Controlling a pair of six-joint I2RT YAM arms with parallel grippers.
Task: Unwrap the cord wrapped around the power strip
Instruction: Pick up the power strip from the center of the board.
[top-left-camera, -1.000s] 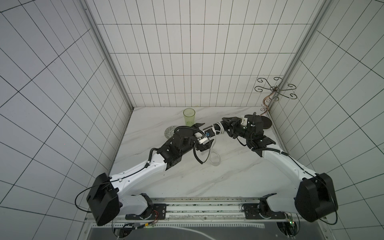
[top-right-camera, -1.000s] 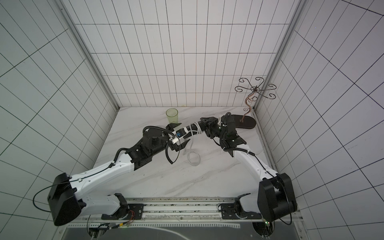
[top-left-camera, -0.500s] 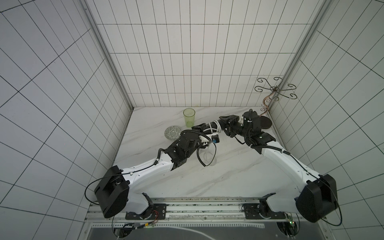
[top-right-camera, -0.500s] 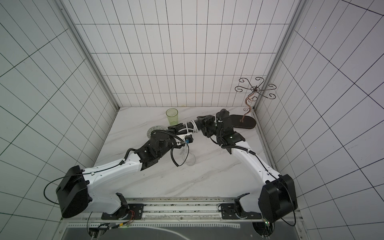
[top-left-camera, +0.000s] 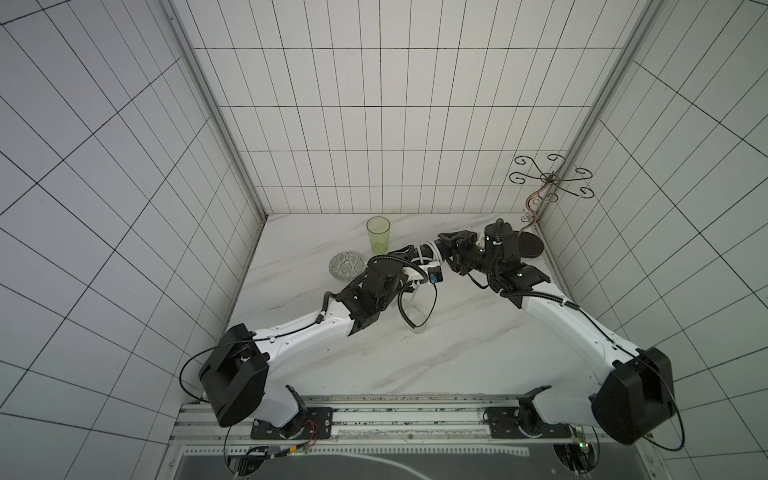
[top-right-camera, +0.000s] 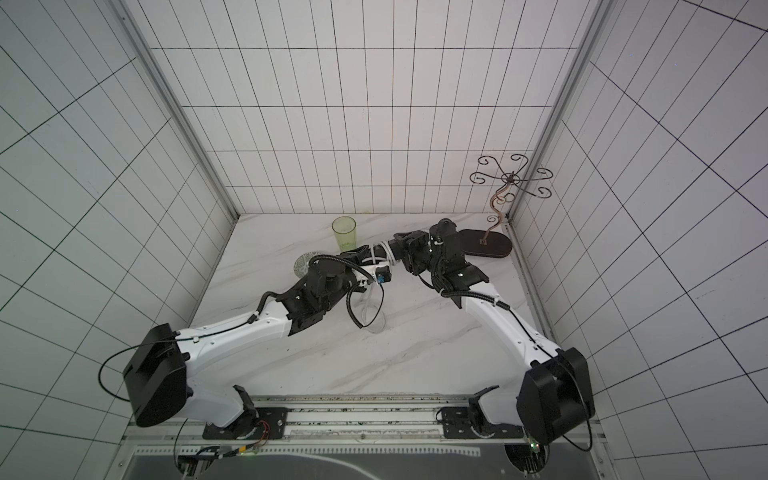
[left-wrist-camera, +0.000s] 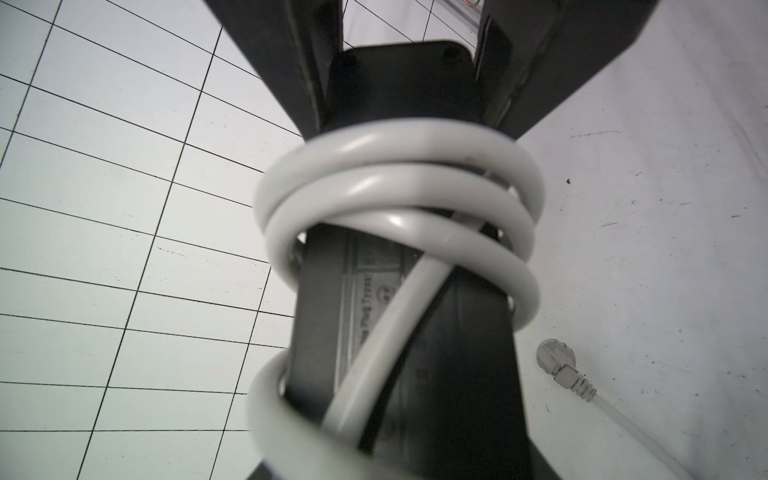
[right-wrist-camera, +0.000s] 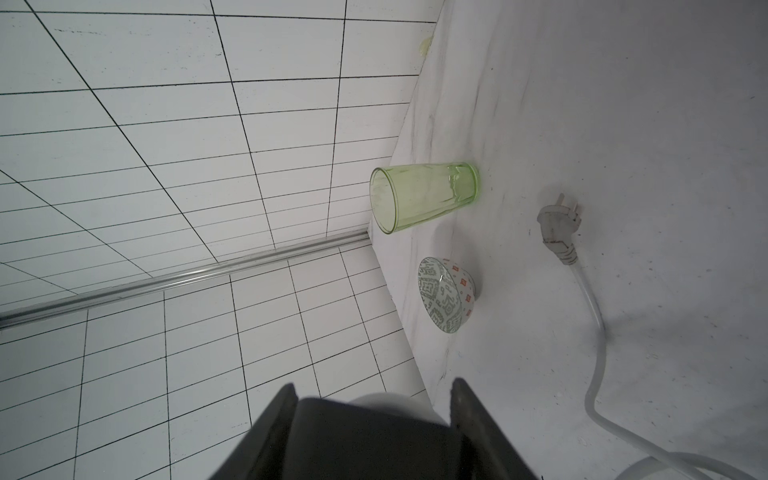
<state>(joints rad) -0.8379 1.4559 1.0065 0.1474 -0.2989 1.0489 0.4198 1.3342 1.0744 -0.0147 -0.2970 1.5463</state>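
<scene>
My left gripper should lift the power strip and my right gripper should take the loose white cord (right-wrist-camera: 704, 458), because both my grippers are clamping the power strip while coils of cord still go around its middle (top-left-camera: 431, 252).
The power strip (left-wrist-camera: 415, 83), a black bar, hangs in the air between my two grippers. The white cord (left-wrist-camera: 399, 183) winds round its middle in several coils, which show in both top views (top-left-camera: 428, 254) (top-right-camera: 380, 257). Its free end drops to the table, where the grey plug (right-wrist-camera: 557, 220) lies flat. My right gripper (right-wrist-camera: 374, 390) (top-left-camera: 451, 249) is shut on one end of the bar, and in the left wrist view its fingers (left-wrist-camera: 299, 62) clamp that far end. My left gripper (top-left-camera: 412, 257) is shut on the opposite end, with a coil beside its jaws.
A green glass cup (top-left-camera: 378, 235) stands at the back, with a patterned bowl (top-left-camera: 347, 266) beside it, left of the arms. A curled wire stand on a dark oval base (top-left-camera: 532, 247) fills the back right corner. Tiled walls close in three sides.
My left gripper has moved up to the strip's free end and its jaws have narrowed onto it. My right gripper, still gripping, has shifted the strip slightly left.
</scene>
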